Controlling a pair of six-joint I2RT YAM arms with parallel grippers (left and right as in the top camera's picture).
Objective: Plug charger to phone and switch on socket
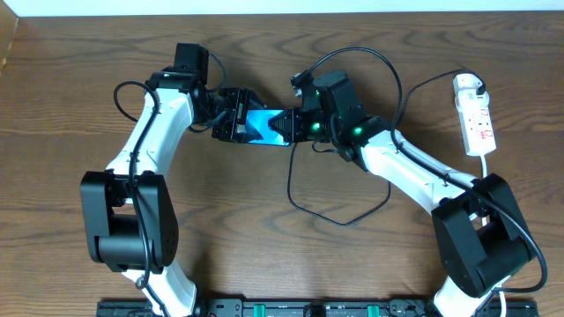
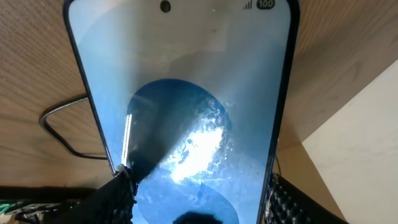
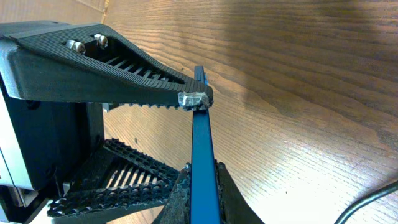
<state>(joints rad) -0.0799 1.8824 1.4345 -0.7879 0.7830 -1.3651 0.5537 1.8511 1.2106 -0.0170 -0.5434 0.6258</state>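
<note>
The phone's long edges sit between my left fingers, so my right gripper should hold the phone while my left gripper turns and regrips it by one side.
The phone, its blue screen lit, is held above the table between both grippers. My left gripper is shut on its long edges; in the left wrist view the phone fills the frame with my left gripper at the bottom. My right gripper is shut on the phone's other end, pinching it edge-on between its fingers. The charger's black cable loops below and behind the right arm to its white plug in the socket. Its connector is hidden.
The socket's white cord runs down behind the right arm. A loop of the black cable lies on the wood in the left wrist view and in the right wrist view. The left gripper's black ribbed fingers show there too.
</note>
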